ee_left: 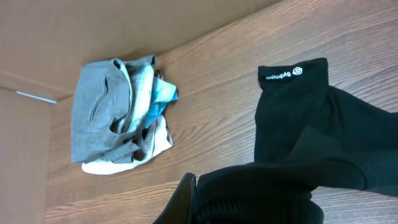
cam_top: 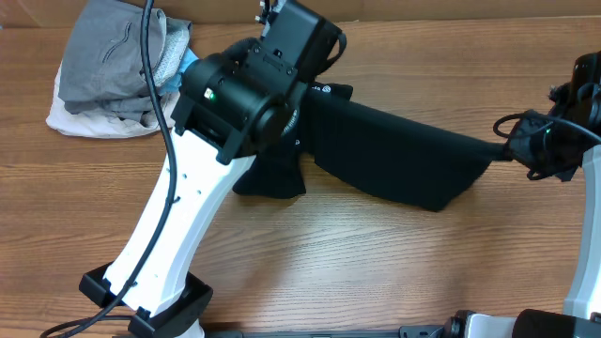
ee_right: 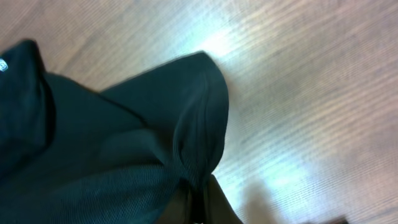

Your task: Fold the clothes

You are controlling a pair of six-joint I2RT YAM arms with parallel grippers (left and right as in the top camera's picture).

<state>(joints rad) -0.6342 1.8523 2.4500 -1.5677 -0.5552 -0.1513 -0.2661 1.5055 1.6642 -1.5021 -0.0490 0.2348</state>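
Observation:
Next, I lift the garment up high with both my grippers and spread it toward the cardboard wall, because the black garment (ee_left: pixel 291 87) is still creased and folded near my grippers and isn't spread out flat yet.
The black garment (cam_top: pixel 404 160) is stretched across the middle of the wooden table, lifted between my two grippers. An end of it with white printing (ee_left: pixel 281 74) shows in the left wrist view, lying on the wood. My left gripper (cam_top: pixel 282 131) is over the garment's left end and is shut on a bunched black fold (ee_left: pixel 261 196). My right gripper (cam_top: pixel 512 150) is at the garment's right tip and is shut on a black edge (ee_right: pixel 199 180). Part of the garment hangs under the left arm, hidden.
A pile of grey, white and light-blue folded garments (cam_top: pixel 117 66) sits at the table's back left; it also shows in the left wrist view (ee_left: pixel 118 112). A brown cardboard wall (ee_left: pixel 93 31) runs behind the table. The left arm's white link (cam_top: pixel 169 235) crosses the front left.

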